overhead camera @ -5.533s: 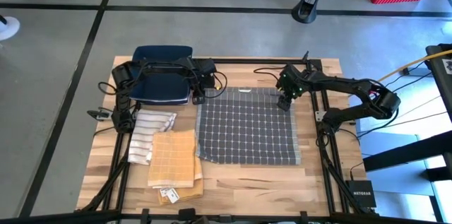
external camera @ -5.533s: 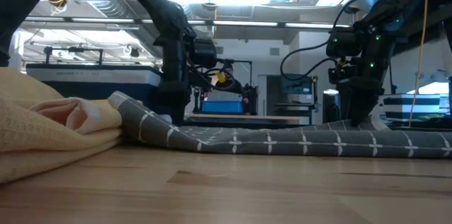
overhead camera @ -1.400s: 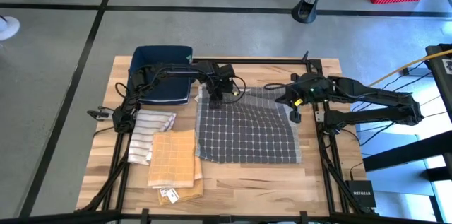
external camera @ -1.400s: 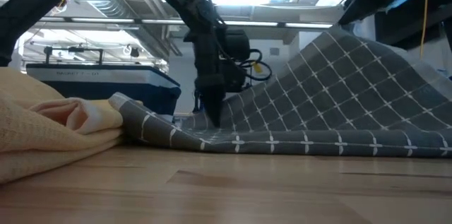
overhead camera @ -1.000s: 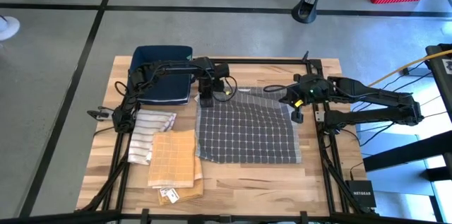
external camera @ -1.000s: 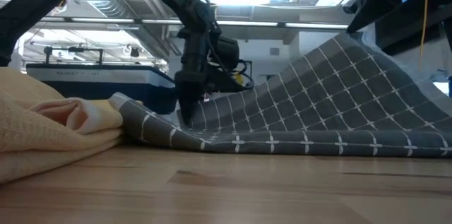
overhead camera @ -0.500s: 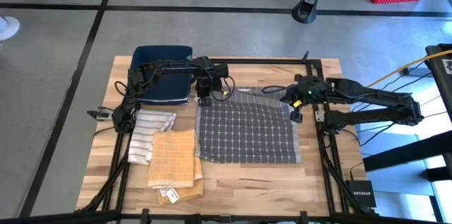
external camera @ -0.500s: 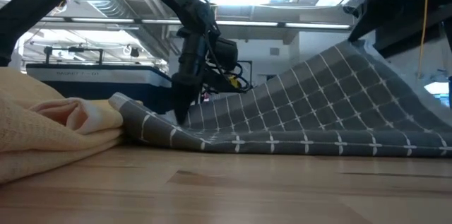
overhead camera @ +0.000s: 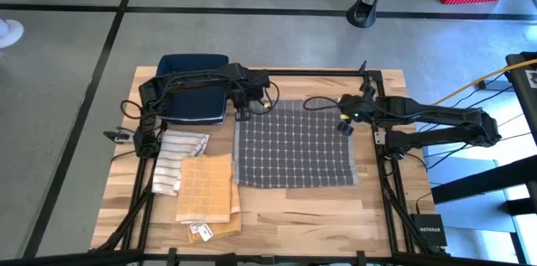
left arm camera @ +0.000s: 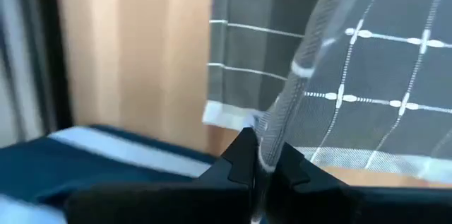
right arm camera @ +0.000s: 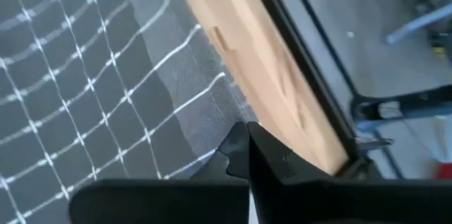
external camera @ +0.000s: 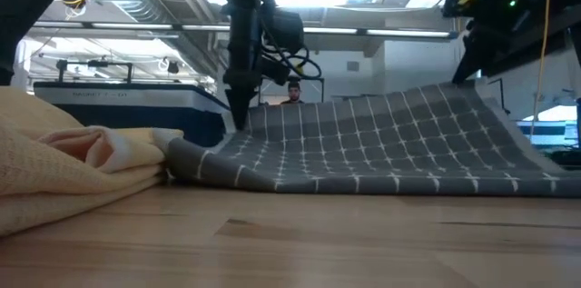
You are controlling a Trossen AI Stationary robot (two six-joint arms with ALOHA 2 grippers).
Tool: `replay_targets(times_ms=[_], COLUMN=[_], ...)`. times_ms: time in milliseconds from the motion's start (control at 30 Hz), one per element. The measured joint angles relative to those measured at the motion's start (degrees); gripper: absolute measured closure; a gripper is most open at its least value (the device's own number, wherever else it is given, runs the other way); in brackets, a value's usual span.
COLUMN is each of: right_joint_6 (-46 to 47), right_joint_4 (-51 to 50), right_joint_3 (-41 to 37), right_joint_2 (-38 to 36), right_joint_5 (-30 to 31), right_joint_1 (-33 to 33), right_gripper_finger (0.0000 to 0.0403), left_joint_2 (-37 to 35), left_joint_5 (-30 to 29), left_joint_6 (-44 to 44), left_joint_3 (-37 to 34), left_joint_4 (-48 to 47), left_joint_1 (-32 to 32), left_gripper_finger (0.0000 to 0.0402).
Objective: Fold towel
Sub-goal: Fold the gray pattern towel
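Note:
I can see the grey towel's near part [overhead camera: 295, 169] spread and the wood [overhead camera: 331, 85] by the far rail clear, so my right gripper keeps pulling the towel's corner there until it's flat.
A grey towel with a white grid [overhead camera: 294, 144] lies on the wooden table; its near part rests flat and its far edge is raised [external camera: 381, 115]. My left gripper [overhead camera: 241, 115] is shut on the far left corner, seen in the low view as the left gripper [external camera: 240, 121]. My right gripper [overhead camera: 343, 125] is shut on the far right corner, which the low view shows high under the right gripper [external camera: 472, 74]. My left gripper pinches the towel's far left corner [left arm camera: 272, 136] between its two fingers, coming steeply from above. The corner is lifted off the table and the cloth falls away from it toward the near side. My right gripper pinches the far right corner [right arm camera: 229, 114] between its two fingers, slanting down from the table's right side. That corner hangs clear of the table, and the far edge sags slightly between the two holds.
A dark blue bin [overhead camera: 193, 98] stands at the far left, under my left arm. A striped towel [overhead camera: 180, 157] and a folded yellow checked towel [overhead camera: 207, 186] lie left of the grey one. Black frame rails [overhead camera: 382, 174] run along the table's edges.
My left gripper has shut on the towel's far left corner and gone up with it, lifting that corner off the table. My right gripper has shut on its corner and risen with it. The far edge now slopes up to the right between the two.

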Motion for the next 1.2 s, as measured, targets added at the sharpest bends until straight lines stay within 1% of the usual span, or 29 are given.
replay_targets(times_ms=[67,133,333,433,567,733,867,967,1033,1100,1200], right_joint_6=[0.05,0.02,-0.32,-2.22,-5.35,-9.51,-12.89,-13.95,-15.69,-17.99,-19.8], right_joint_4=[0.07,0.19,0.87,2.67,6.25,9.44,11.9,13.79,16.77,19.73,23.5], right_joint_3=[0.0,0.0,-0.02,-0.02,-0.02,-0.02,-0.02,-0.02,-0.6,-1.88,-3.79], right_joint_2=[1.87,4.01,10.36,13.12,15.55,16.59,16.59,16.61,16.59,16.61,17.68], right_joint_5=[2.23,4.1,4.65,5.91,6.61,9.7,9.39,7.89,6.92,6.36,5.45], right_joint_1=[-0.01,-0.51,-4.18,-6.41,-9.13,-11.74,-13.99,-15.2,-15.92,-17.28,-19.28], right_gripper_finger=[0.0403,0.0403,0.0402,0.0402,0.0402,0.0402,0.0402,0.0402,0.0402,0.0402,0.0402], left_joint_2=[0.0,0.0,0.0,0.0,0.0,0.0,0.3,1.07,1.6,2.6,3.95], left_joint_5=[-2.69,-4.13,-4.37,-4.36,-4.74,-8.89,-10.15,-10.34,-11.49,-13.62,-14.31], left_joint_6=[-1.48,-2.35,-2.05,-2.83,-5.06,-7.99,-10.82,-14.55,-16.44,-16.88,-16.49], left_joint_3=[-0.1,-0.15,-0.15,-0.17,-0.17,-0.17,-0.16,-0.17,-0.17,-0.19,-0.19], left_joint_4=[-0.03,0.06,2.67,2.8,3.0,3.49,4.01,2.41,1.71,1.97,2.79], left_joint_1=[0.17,0.4,0.69,0.67,1.09,1.24,1.32,1.39,1.34,1.5,2.22], left_gripper_finger=[0.0397,0.0399,0.0395,0.0397,0.04,0.04,0.04,0.04,0.04,0.04,0.04])
